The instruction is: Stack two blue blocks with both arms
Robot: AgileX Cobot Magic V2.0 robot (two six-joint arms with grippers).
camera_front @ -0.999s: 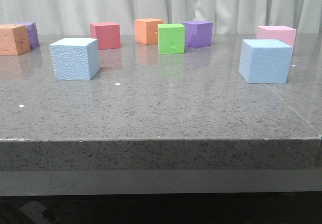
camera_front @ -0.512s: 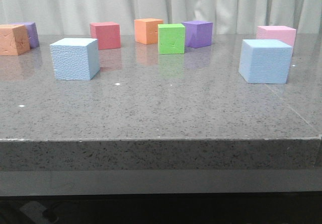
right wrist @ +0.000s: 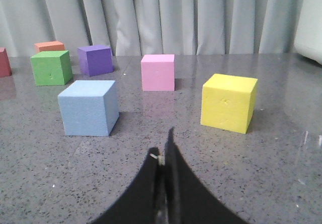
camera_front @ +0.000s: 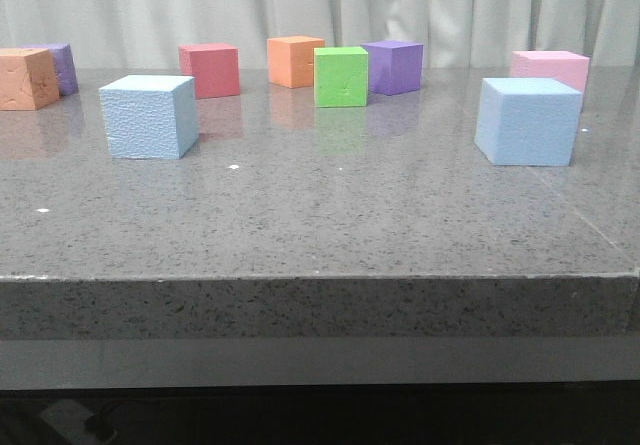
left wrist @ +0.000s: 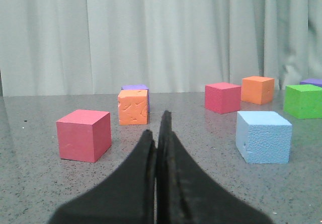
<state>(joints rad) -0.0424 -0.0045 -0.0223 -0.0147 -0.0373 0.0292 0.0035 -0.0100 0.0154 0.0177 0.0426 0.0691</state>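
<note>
I should first have my right gripper carry the blue block (camera_front: 528,125) beside it to the open middle (camera_front: 357,158) before stacking, as it stands far from the other blue block.
Two pale blue blocks stand apart on the grey table. One blue block (camera_front: 147,116) is at the left and also shows in the left wrist view (left wrist: 263,136). The other blue block (camera_front: 526,121) is at the right and also shows in the right wrist view (right wrist: 88,107). Neither gripper shows in the front view. My left gripper (left wrist: 157,129) is shut and empty, low over the table, short of its block. My right gripper (right wrist: 163,146) is shut and empty, short of its block.
Other cubes stand on the grey table (camera_front: 330,215): orange (camera_front: 26,78), purple (camera_front: 60,68), red (camera_front: 210,70), orange (camera_front: 294,61), green (camera_front: 340,76), purple (camera_front: 393,67), pink (camera_front: 549,67). A red cube (left wrist: 83,135) and a yellow cube (right wrist: 229,102) show in the wrist views. A curtain hangs behind.
</note>
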